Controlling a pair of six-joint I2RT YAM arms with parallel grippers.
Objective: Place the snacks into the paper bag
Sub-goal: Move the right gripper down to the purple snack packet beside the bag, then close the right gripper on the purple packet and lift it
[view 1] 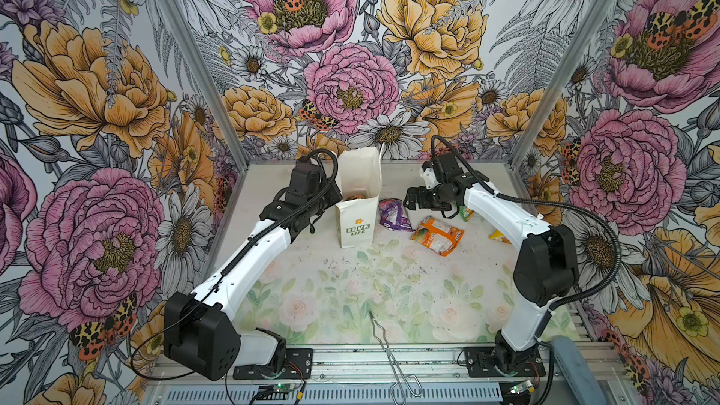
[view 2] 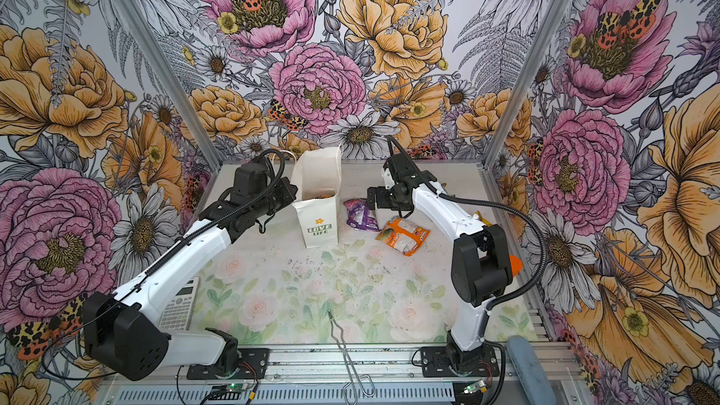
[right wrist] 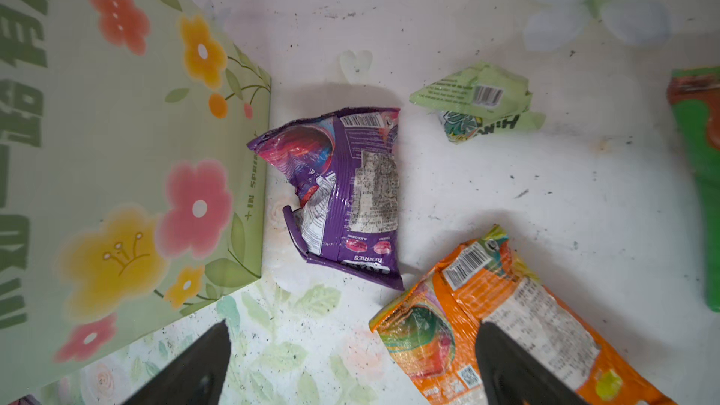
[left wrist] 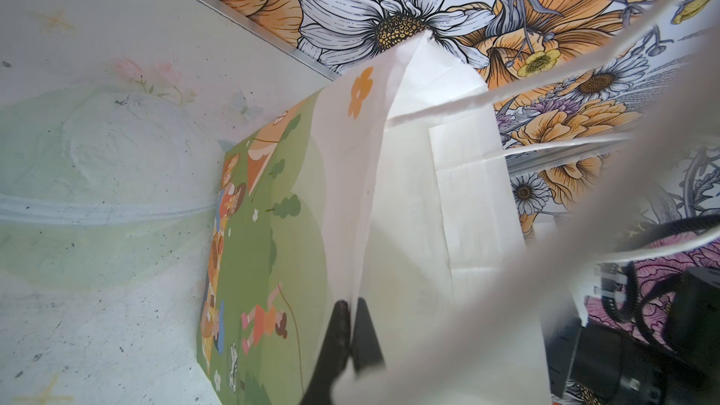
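Observation:
I should keep lowering my right gripper over the packet's middle (view 1: 394, 214) until its sides sit inside the open fingers, as they stand across the purple packet's narrow width (right wrist: 351, 193).
The white paper bag (view 1: 358, 224) (view 2: 319, 227) stands open at the back of the table, and a bit of an orange packet (view 1: 356, 197) shows inside. My left gripper (left wrist: 352, 301) is shut on the bag's rim (left wrist: 409, 208). The right gripper (right wrist: 352, 325) hovers open and empty, right of the bag (right wrist: 117, 150) and above the table. Ahead of it lie a purple snack packet (right wrist: 346, 196) (view 1: 394, 214), an orange-and-white one (right wrist: 498, 317) (view 1: 438, 235), a tiny green one (right wrist: 479, 99) and a green-and-orange one (right wrist: 697, 188). A yellow packet (view 1: 498, 235) peeks from under the right arm.
A white calculator (view 2: 181, 305) lies at the front left, partly under the left arm. An orange bottle (view 2: 515, 264) shows behind the right arm's elbow. Metal tongs (view 1: 389, 352) lie over the front edge. A grey-blue object (view 1: 576, 368) sits at the front right.

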